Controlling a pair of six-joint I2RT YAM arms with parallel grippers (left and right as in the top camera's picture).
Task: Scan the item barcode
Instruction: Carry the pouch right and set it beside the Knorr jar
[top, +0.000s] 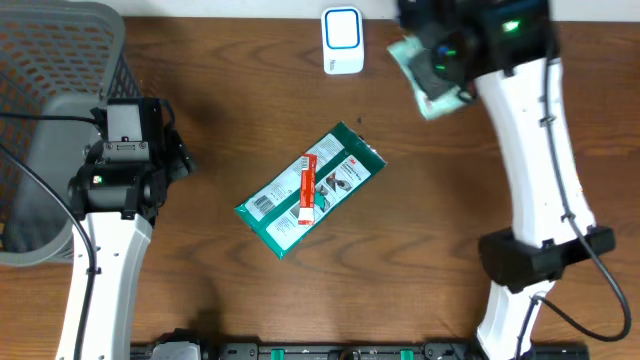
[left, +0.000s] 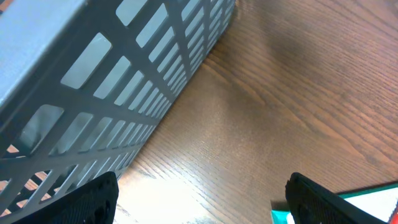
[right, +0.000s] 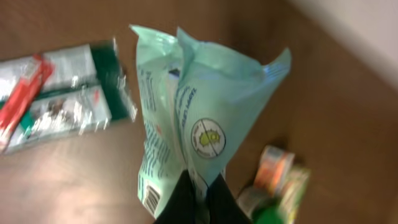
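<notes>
I carry on with my right gripper and let go of the mint-green packet beside the small items, because the packet is clear of the scanner and the way to them is open.
A mint-green packet hangs pinched at its lower edge in my right gripper, which is shut on it. A small barcode shows near the packet's bottom left corner. From overhead, the packet and the right gripper are at the back right, just right of the white and blue scanner. A dark green 3M pack with a slim red box on top lies flat mid-table. My left gripper stands open beside the basket with nothing between its fingers.
A grey mesh basket fills the back left corner, and its wall runs close along the left gripper. A corner of the green pack shows by the right finger. Several blurred small items lie below the held packet.
</notes>
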